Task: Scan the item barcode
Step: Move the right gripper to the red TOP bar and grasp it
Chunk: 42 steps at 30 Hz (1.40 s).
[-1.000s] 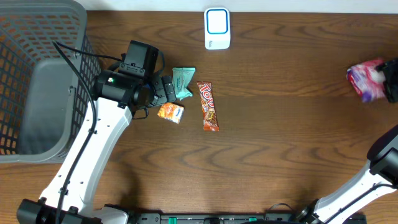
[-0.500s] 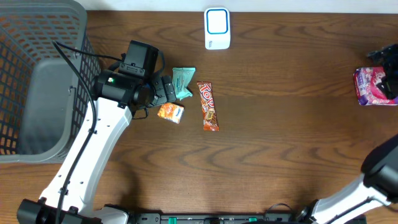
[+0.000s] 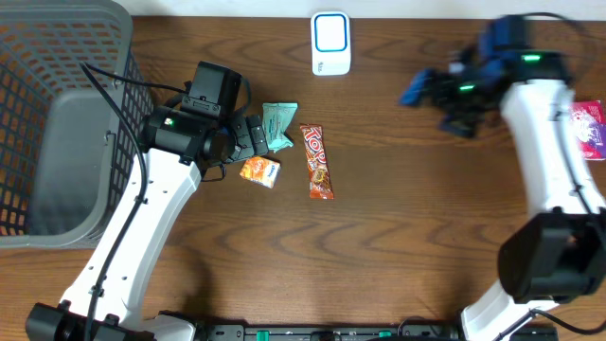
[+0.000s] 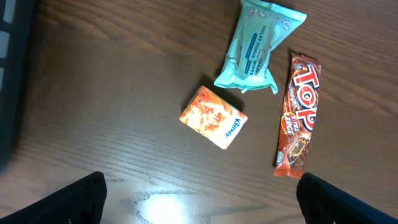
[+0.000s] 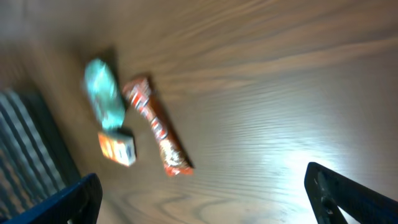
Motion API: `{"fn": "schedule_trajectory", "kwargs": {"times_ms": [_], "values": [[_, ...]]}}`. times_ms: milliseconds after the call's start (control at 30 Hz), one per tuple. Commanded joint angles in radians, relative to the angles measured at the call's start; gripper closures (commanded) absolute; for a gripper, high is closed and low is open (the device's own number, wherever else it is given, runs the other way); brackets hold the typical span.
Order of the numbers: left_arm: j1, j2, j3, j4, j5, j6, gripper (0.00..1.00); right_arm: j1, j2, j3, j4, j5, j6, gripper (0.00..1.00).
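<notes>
I keep going toward the bar's middle (image 3: 317,163) with my right gripper and close across the bar's width, as the red TOP candy bar (image 3: 312,137) is clear of the teal wipes packet.
Three items lie left of the table's middle: a teal wipes packet (image 3: 279,125) (image 4: 258,46), a small orange box (image 3: 259,171) (image 4: 213,117) and a red TOP candy bar (image 3: 317,161) (image 4: 300,115). The white and blue scanner (image 3: 330,43) stands at the back edge. My left gripper (image 3: 252,137) (image 4: 202,205) hovers open just left of the teal packet, holding nothing. Blurred with motion, my right gripper (image 3: 428,102) (image 5: 202,199) is open and empty right of the scanner. Its view faces the same three items, with the candy bar (image 5: 157,134) nearest.
A grey mesh basket (image 3: 57,114) (image 5: 25,143) fills the left side of the table. A pink packet (image 3: 590,130) lies at the right edge, behind my right arm.
My right arm has swung from the right edge leftward toward the table's middle, leaving the pink packet lying at the right edge. The left arm and the three items have not moved.
</notes>
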Motion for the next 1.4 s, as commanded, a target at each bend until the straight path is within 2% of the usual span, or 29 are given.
{"fn": "schedule_trajectory", "kwargs": {"times_ms": [0, 167, 367, 733, 833, 1000, 1100, 1367], "values": [[0.003, 0.004, 0.009, -0.004, -0.009, 0.010, 0.02, 0.114, 0.001, -0.023, 0.027, 0.038, -0.023, 0.01], [0.003, 0.004, 0.009, -0.004, -0.009, 0.010, 0.02, 0.272, 0.005, -0.027, 0.031, 0.076, -0.013, 0.01], [0.003, 0.004, 0.009, -0.004, -0.009, 0.010, 0.02, 0.378, 0.005, -0.100, 0.109, 0.205, 0.139, 0.01], [0.003, 0.004, 0.009, -0.004, -0.009, 0.010, 0.02, 0.398, 0.005, -0.398, 0.489, 0.037, 0.169, 0.02], [0.003, 0.004, 0.009, -0.004, -0.009, 0.010, 0.02, 0.399, 0.005, -0.461, 0.576, 0.031, 0.169, 0.14], [0.003, 0.004, 0.009, -0.004, -0.009, 0.010, 0.02, 0.399, 0.005, -0.521, 0.686, 0.032, 0.168, 0.30], [0.003, 0.004, 0.009, -0.004, -0.009, 0.010, 0.02, 0.398, 0.005, -0.548, 0.760, 0.050, 0.167, 0.45], [0.003, 0.004, 0.009, -0.004, -0.009, 0.010, 0.02, 0.401, 0.054, -0.593, 0.859, 0.099, 0.177, 0.45]]}}
